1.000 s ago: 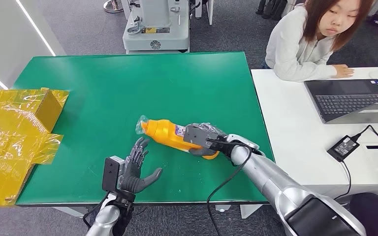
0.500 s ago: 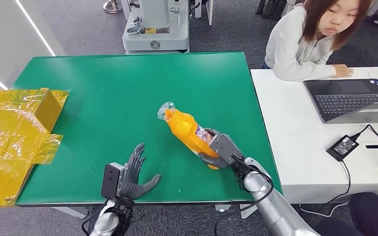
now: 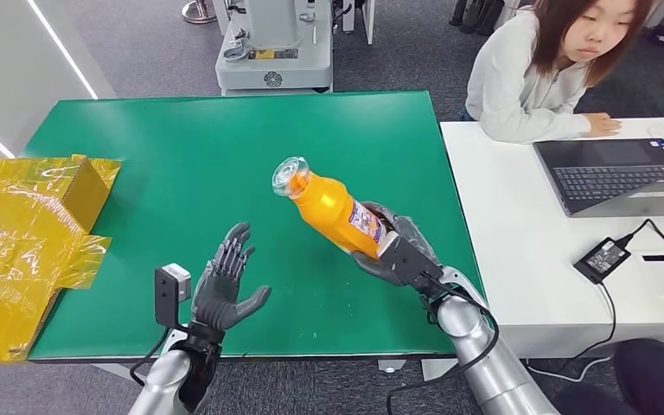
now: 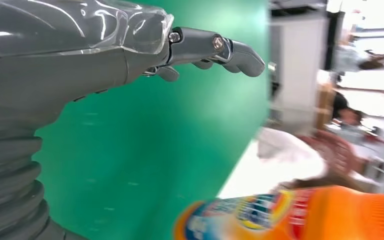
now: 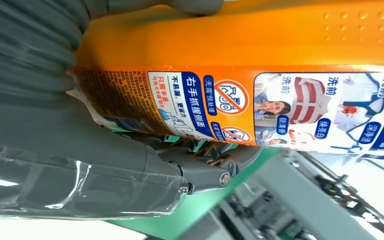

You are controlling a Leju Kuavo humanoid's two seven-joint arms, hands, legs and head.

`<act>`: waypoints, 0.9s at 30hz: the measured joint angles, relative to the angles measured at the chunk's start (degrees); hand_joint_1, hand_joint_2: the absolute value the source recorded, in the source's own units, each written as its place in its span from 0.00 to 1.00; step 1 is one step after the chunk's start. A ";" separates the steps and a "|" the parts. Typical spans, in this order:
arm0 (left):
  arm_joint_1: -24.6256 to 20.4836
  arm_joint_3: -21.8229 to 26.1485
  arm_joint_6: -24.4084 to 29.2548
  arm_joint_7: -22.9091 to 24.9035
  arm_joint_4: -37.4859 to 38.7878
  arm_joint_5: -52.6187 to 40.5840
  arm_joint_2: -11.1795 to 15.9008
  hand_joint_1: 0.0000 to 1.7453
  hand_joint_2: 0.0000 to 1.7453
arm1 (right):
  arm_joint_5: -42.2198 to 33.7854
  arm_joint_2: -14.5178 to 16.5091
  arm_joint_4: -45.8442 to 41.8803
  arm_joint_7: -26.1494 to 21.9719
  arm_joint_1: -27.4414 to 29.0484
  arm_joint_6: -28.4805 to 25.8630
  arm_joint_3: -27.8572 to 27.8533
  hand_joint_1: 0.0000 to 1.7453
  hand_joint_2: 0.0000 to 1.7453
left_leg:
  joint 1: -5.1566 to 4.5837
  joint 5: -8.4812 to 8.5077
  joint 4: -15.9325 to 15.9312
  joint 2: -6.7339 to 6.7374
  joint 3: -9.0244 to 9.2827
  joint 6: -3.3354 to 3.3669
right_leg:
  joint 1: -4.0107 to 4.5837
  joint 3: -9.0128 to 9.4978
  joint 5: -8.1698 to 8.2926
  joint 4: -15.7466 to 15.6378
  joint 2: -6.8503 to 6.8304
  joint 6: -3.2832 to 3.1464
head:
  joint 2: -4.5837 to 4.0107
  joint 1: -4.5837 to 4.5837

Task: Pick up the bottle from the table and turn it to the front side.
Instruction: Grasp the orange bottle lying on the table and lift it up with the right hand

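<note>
The robot should expect an orange pouring spout inside when it turns the bottle, because orange shows through the base (image 3: 298,183) of the clear cap (image 3: 290,175).
An orange bottle (image 3: 333,210) with a clear cap and a printed label is lifted off the green table (image 3: 181,156), tilted with its cap pointing up and to the left. My right hand (image 3: 395,253) grips its lower end; in the right wrist view the bottle (image 5: 260,60) shows its label, with the fingers (image 5: 200,170) wrapped beneath it. My left hand (image 3: 225,284) hovers over the table's near edge with fingers spread, holding nothing. The left wrist view shows those fingers (image 4: 215,47) extended and the bottle (image 4: 300,212) blurred nearby.
A yellow wrapped box (image 3: 30,233) lies at the table's left edge. A person (image 3: 545,65) sits at the white desk (image 3: 527,242) on the right with a laptop (image 3: 618,173) and a power adapter (image 3: 603,257). A grey machine base (image 3: 272,52) stands behind the table.
My right hand has lifted the bottle off the table and tilted it more upright, cap rising to the upper left. My left hand has shifted slightly left, fingers still spread.
</note>
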 joint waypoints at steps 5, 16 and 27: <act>-5.86 0.00 -2.57 0.98 -3.61 1.91 0.40 0.00 1.00 | -0.73 0.92 -1.91 -0.07 -2.27 1.81 2.12 1.00 1.00 | 0.00 0.05 0.00 0.00 0.01 -0.01 | 0.00 0.01 0.04 0.02 0.01 -0.04 | 0.00 0.01; -14.35 -0.01 0.09 1.78 -10.59 7.29 0.73 0.00 1.00 | -2.78 5.62 2.40 0.92 -9.24 3.82 6.05 1.00 1.00 | 0.00 0.06 0.00 0.02 0.01 -0.01 | 0.00 -0.02 0.06 0.04 0.03 -0.07 | 0.00 0.01; -16.06 -1.96 -0.98 3.91 -11.63 8.85 -1.77 0.00 1.00 | -2.37 9.02 13.35 1.10 -17.12 2.58 6.87 1.00 1.00 | -0.02 0.06 0.05 0.03 0.00 -0.01 | -0.01 -0.02 0.07 0.01 0.03 -0.06 | 0.00 0.01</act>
